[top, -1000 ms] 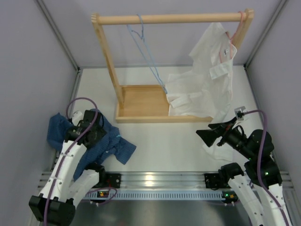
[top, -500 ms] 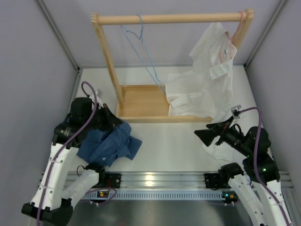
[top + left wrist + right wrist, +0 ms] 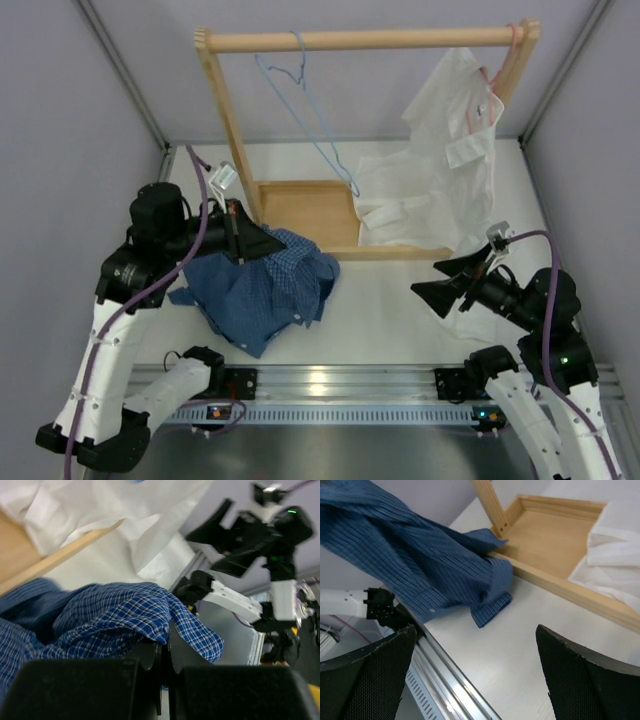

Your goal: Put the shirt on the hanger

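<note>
The blue checked shirt hangs bunched from my left gripper, so I should pull it back, grab its free side with my right gripper and spread the shirt out.
The blue checked shirt hangs bunched from my left gripper, which is shut on a fold of it just in front of the rack's left post. In the left wrist view the cloth drapes over both closed fingers of that gripper. The light-blue wire hanger hangs by its hook from the wooden rod, bare and apart from the shirt. My right gripper stands open over the table to the right, empty; its wrist view shows the shirt ahead of the wide-spread gripper.
A wooden rack with a tray base stands at the back. A white shirt on a pink hanger hangs at the rod's right end and spills onto the tray and table. A metal rail runs along the near edge.
My left gripper closed on the shirt at the table's left, then lifted and carried it right and back toward the rack post. The right gripper shifted slightly left and stayed open.
</note>
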Robot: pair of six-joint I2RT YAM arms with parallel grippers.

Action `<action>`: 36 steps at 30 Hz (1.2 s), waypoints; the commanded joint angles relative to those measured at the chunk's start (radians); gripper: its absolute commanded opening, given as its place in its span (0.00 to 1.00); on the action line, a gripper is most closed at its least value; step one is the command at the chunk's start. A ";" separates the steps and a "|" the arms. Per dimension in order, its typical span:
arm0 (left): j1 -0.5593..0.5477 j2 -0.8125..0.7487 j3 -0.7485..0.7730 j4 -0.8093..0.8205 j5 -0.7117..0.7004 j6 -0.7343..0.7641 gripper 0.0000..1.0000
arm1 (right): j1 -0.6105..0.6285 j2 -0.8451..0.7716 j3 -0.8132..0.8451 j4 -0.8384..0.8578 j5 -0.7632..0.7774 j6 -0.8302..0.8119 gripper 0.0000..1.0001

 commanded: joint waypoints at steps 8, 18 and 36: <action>0.000 -0.385 -0.351 -0.194 -1.111 -0.205 0.00 | 0.017 0.025 -0.214 0.286 -0.227 0.133 0.99; 0.000 -0.424 -0.138 -0.255 -0.964 -0.054 0.00 | 0.334 0.312 -0.212 0.514 0.029 0.133 0.98; -0.001 -0.433 -0.124 -0.315 -0.735 -0.001 0.00 | 0.573 1.180 0.014 1.304 0.186 0.294 0.98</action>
